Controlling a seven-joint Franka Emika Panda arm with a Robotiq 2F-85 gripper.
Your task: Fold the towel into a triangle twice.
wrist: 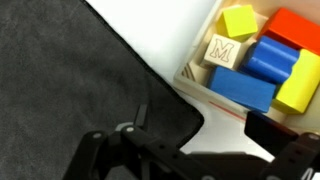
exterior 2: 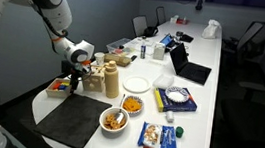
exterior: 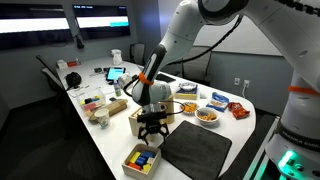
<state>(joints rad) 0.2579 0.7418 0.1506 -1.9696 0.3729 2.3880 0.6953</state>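
Note:
I should turn and move clear of the box before lowering onto the towel's corner (wrist: 194, 120), because a finger of my gripper hangs over the wooden box's edge (wrist: 234, 108).
The towel (exterior: 198, 150) is a dark grey square cloth lying flat on the white table, seen in both exterior views (exterior 2: 70, 121). In the wrist view the towel (wrist: 70, 90) fills the left side, with a rounded corner near the middle. My gripper (exterior: 152, 131) hangs just above the table between the towel and the wooden box of coloured blocks (exterior: 142, 158), and also shows in an exterior view (exterior 2: 70, 79). In the wrist view my gripper (wrist: 200, 140) is open and empty, its fingers on either side of the towel's corner.
The wooden block box (wrist: 205, 85) sits close beside the towel's corner. Bowls of snacks (exterior 2: 114, 120), a white plate (exterior 2: 137, 84), a tan bottle (exterior 2: 111, 80), snack packets (exterior: 237, 110) and a laptop (exterior 2: 188, 66) crowd the table behind. Chairs ring the table.

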